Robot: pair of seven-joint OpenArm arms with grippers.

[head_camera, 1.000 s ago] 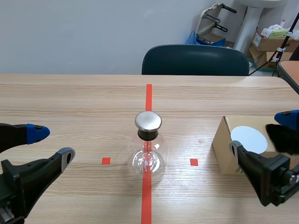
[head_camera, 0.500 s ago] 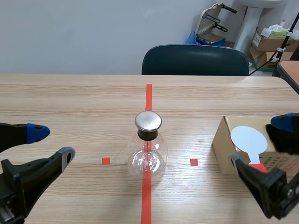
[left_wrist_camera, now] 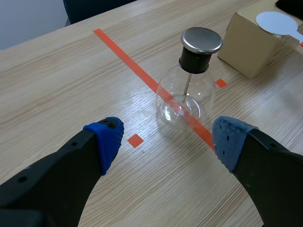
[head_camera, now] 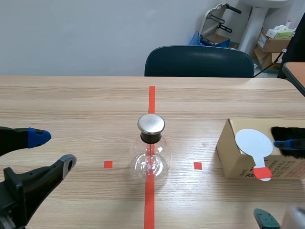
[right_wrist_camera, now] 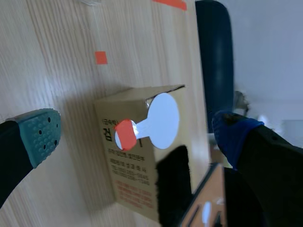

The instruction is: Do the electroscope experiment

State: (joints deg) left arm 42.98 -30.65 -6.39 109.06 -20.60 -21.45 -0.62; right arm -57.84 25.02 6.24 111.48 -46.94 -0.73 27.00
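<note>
The red handle [head_camera: 262, 173] sticks straight out beyond the edge of the box, so my right gripper will be able to close on it and lift the white disc paddle [head_camera: 254, 142] by it.
A glass flask electroscope [head_camera: 150, 155] with a round metal cap [head_camera: 151, 123] stands on the red centre line. In the left wrist view the electroscope [left_wrist_camera: 186, 93] lies ahead of my open left gripper [left_wrist_camera: 165, 142]. A white disc paddle with a red handle [head_camera: 255, 147] lies on a cardboard box [head_camera: 238, 162] at the right, beside a black furry cloth [head_camera: 289, 140]. My left gripper [head_camera: 47, 150] is open at the near left. My right gripper [right_wrist_camera: 137, 130] is open around the paddle [right_wrist_camera: 154, 122] and box [right_wrist_camera: 137, 184] in its wrist view; only its fingertips [head_camera: 263, 219] show in the scene.
A dark chair [head_camera: 199, 61] stands behind the table's far edge. Boxes and equipment [head_camera: 274, 38] fill the back right corner. Small red squares [head_camera: 108, 164] mark the table on either side of the flask.
My right gripper has drawn back toward the near right, uncovering the white paddle and the box. The left gripper has barely moved.
</note>
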